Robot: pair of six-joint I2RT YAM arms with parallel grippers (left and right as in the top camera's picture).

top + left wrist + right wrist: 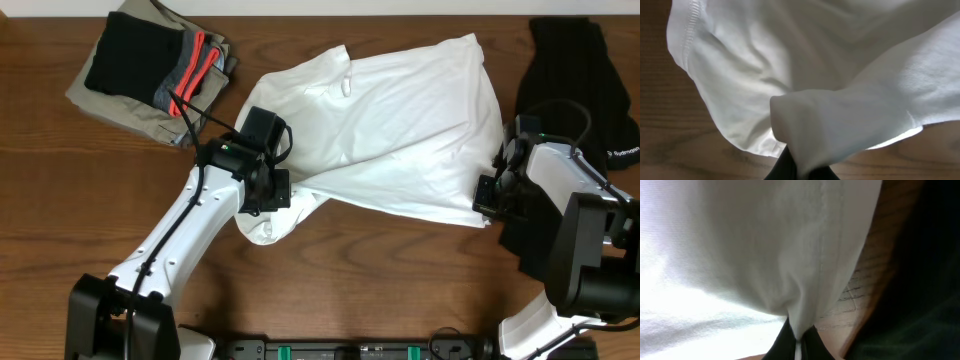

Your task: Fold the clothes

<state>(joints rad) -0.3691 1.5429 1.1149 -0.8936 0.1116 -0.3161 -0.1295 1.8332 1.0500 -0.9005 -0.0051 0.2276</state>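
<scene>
A flap (264, 229) sticks out past the held edge of the white T-shirt, so next my left gripper lays the T-shirt's edge (350, 201) forward, and then opens and folds the flap in first.
The white T-shirt (400, 120) lies crumpled across the middle of the wooden table, its print hidden. My left gripper (268, 190) is shut on the shirt's lower left part; in the left wrist view the white cloth (840, 120) bunches up between my dark fingers (802, 172). My right gripper (490, 195) is shut on the shirt's right edge; in the right wrist view the cloth (765, 255) funnels into my closed fingers (797, 347).
A stack of folded clothes, khaki, black, grey and red (150, 60), lies at the back left. A black garment (575, 70) lies at the right, also dark in the right wrist view (925, 280).
</scene>
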